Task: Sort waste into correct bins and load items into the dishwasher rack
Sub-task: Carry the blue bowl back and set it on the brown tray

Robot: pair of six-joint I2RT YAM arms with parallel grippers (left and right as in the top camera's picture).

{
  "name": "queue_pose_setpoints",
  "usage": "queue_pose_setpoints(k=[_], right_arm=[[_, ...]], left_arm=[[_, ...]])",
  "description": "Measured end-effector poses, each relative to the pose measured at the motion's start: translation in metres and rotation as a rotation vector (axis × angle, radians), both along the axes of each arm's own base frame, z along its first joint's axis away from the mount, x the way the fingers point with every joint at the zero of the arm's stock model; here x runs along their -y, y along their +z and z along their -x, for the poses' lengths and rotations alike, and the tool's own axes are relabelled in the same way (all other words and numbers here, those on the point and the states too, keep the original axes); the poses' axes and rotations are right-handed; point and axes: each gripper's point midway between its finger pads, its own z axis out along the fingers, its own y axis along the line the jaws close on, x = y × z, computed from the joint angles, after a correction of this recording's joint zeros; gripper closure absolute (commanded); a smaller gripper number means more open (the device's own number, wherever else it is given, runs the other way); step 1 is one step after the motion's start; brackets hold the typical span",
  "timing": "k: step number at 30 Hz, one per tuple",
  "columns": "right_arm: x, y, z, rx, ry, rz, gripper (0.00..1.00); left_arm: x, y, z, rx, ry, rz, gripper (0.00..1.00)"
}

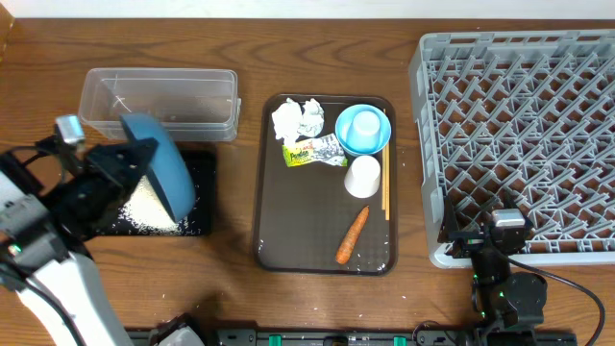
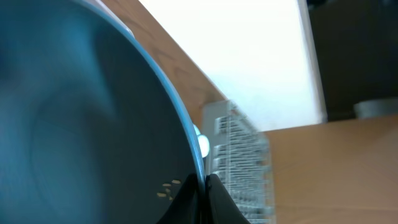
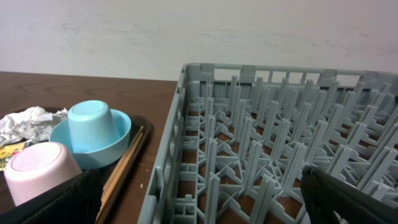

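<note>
I should next move my left gripper to the open space (image 1: 304, 209) beside the carrot and let go there, because only a few grains (image 2: 168, 188) are stuck to the large blue bowl.
My left gripper (image 1: 133, 161) is shut on the rim of the large blue bowl (image 1: 163, 168), which is tilted steeply over the black tray (image 1: 204, 173). A pile of white rice (image 1: 152, 204) lies in that tray. In the left wrist view the large blue bowl fills the left part of the frame, a few rice grains (image 2: 168, 186) cling near my gripper (image 2: 204, 194). My right gripper (image 1: 468, 238) stands open at the rack's (image 1: 519, 135) front left corner, holding nothing. The carrot (image 1: 352, 235), tissues (image 1: 298, 118), foil wrapper (image 1: 314, 152), pale pink cup (image 1: 362, 176), chopsticks (image 1: 385, 183) and small blue bowl (image 1: 346, 140) lie on the brown tray.
The clear tub (image 1: 159, 101) stands behind the black tray. The brown serving tray (image 1: 298, 221) sits mid-table. A light blue cup (image 3: 93, 124) stands upside down in the small bowl (image 3: 121, 134). The rack's wall (image 3: 177, 149) rises right before my right gripper (image 3: 205, 199).
</note>
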Motion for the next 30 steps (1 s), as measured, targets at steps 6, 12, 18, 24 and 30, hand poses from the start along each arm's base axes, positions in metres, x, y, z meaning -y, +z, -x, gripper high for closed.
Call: queue_pose_setpoints(k=[6,12,18,24,30], right_arm=[[0.0,0.0,0.0,0.0,0.0,0.0,0.01],[0.0,0.0,0.0,0.0,0.0,0.0,0.01],[0.0,0.0,0.0,0.001,0.0,0.0,0.01],[0.0,0.0,0.0,0.0,0.0,0.0,0.01],[0.0,0.0,0.0,0.0,0.0,0.0,0.01]], left_arm=[[0.049,0.002,0.015,0.002,-0.079,-0.152,0.94],[0.11,-0.015,0.032,-0.046,-0.268,-0.257,0.94],[0.154,-0.05,0.037,-0.121,-0.368,-0.46,0.94],[0.199,-0.094,0.026,-0.165,-0.424,-0.668,0.94],[0.238,-0.139,0.019,-0.21,-0.462,-0.786,0.94]])
